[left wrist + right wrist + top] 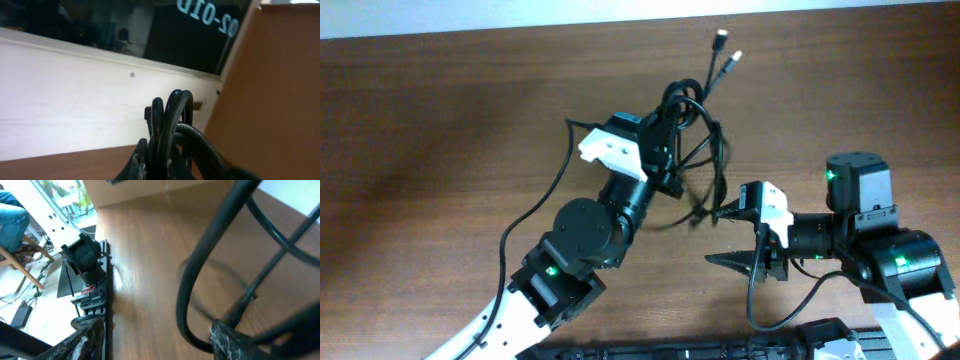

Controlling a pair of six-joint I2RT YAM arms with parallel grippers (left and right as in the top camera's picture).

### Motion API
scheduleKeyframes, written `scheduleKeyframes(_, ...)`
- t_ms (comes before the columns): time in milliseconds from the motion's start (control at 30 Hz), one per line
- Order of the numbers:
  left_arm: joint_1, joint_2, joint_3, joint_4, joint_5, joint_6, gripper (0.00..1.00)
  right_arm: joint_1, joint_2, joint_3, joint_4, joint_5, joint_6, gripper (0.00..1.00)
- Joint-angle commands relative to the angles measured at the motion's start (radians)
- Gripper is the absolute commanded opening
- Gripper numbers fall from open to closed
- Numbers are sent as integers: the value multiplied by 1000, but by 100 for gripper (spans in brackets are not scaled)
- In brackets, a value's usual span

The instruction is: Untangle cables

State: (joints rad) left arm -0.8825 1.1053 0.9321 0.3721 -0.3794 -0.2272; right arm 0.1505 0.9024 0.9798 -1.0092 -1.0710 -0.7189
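Note:
Next, my right gripper takes the loops (pixel 708 118) next to my left gripper and pulls them out, because the cable loop (pixel 716 205) is hanging against my right gripper's finger, outside its fingers.
The cables (pixel 705 130) are a bundle of thin black looped cords held above the wooden table, with two small plug ends (pixel 721 38) pointing to the far edge. My left gripper (pixel 665 150) is shut on the bundle's loops; the left wrist view shows the cords (pixel 172 115) rising between the fingers (pixel 162 160). My right gripper (pixel 722 237) is open, with its fingers wide apart, just right of the bundle's lower end. In the right wrist view a cable loop (pixel 192 290) runs against one finger, and the gap between the jaws (pixel 160 345) holds nothing.
The wooden table (pixel 440 120) carries both arms. A black rail (pixel 720 348) runs along the front edge. The right arm's base (pixel 880 250) stands at the right. A thicker arm wire (pixel 535 210) curves along the left arm.

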Motion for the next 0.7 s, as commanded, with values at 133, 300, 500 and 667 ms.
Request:
scheduleKeyframes(133, 49, -35, 29, 61, -212, 24, 0, 7, 3, -13, -73, 138, 16, 64)
scheduleKeyframes(300, 61, -35, 29, 28, -201, 24, 0, 7, 4, -13, -71, 141, 16, 81)
scheduleKeyframes(500, 61, -35, 29, -107, -48, 24, 0, 6, 3, -13, 34, 141, 86, 98)
scheduleKeyframes(667, 61, -35, 29, -183, 103, 28, 0, 6, 3, -13, 301, 140, 452, 99)
